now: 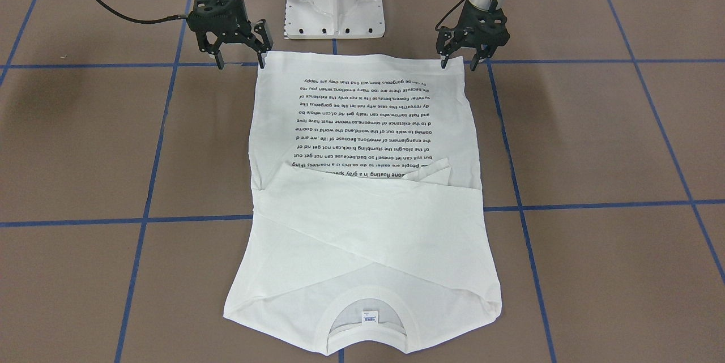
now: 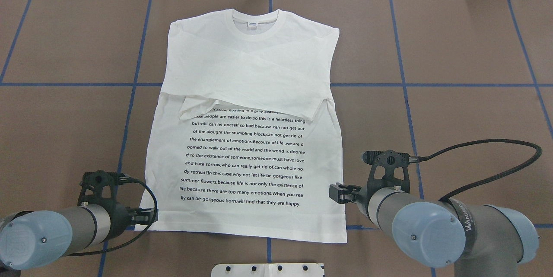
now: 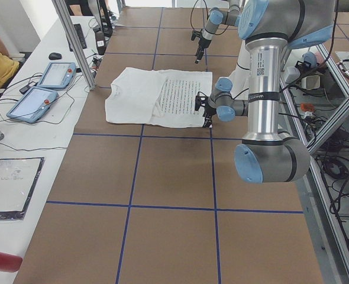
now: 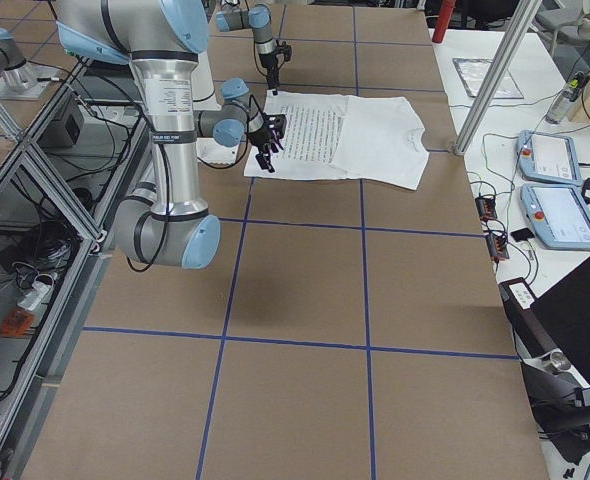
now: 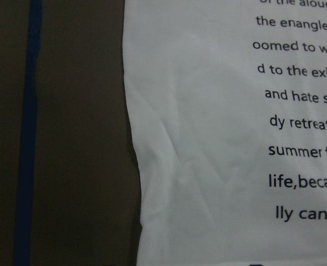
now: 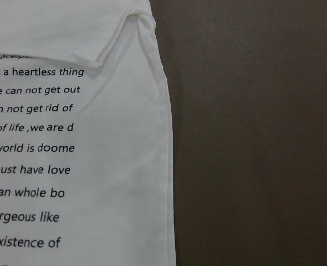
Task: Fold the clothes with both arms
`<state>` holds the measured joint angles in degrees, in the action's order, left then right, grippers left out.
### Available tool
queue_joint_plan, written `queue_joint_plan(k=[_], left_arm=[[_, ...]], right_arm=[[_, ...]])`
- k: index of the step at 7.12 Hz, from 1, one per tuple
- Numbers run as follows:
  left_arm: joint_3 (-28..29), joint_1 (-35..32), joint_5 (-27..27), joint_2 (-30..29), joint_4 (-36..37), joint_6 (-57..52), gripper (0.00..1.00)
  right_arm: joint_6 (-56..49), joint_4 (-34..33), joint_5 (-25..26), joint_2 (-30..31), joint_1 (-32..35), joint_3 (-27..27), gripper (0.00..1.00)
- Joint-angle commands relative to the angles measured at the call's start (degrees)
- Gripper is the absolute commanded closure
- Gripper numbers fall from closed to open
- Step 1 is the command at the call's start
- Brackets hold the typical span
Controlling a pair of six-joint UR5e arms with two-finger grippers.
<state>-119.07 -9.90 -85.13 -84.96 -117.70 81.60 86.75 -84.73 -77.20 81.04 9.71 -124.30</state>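
Note:
My gripper is going to pull the hem of the white T-shirt, and the sleeves are lying flat across the chest. The T-shirt will slide along in one piece, with its collar following and its sleeves still folded.
The white long-sleeved T-shirt lies flat on the brown table, text side up. Both sleeves are folded across the chest and the collar points away from me. It also shows in the overhead view. My left gripper is open, low over the hem corner on my left, its fingers on either side of that corner. My right gripper is open wide at the other hem corner, one finger at the shirt's edge. The left wrist view shows the shirt's side edge and the right wrist view the opposite edge. No fingers show in either.
The white metal base stands just behind the hem, between the arms. Blue tape lines grid the brown table. Tablets and cables lie on a side bench beyond the collar end.

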Motion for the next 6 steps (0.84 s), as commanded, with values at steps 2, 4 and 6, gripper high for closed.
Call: queue_joint_plan(k=[2, 4, 6], left_arm=[[0.0, 0.6, -0.1, 0.3, 0.0, 0.0, 0.72], [0.0, 1.3, -0.1, 0.3, 0.0, 0.0, 0.72], [-0.1, 1.8, -0.1, 0.9, 0.0, 0.0, 0.68]], right_arm=[[0.0, 0.0, 0.1, 0.0, 0.0, 0.1, 0.00], [0.0, 0.0, 0.1, 0.0, -0.2, 0.1, 0.00], [0.0, 0.0, 0.1, 0.0, -0.2, 0.1, 0.00]])
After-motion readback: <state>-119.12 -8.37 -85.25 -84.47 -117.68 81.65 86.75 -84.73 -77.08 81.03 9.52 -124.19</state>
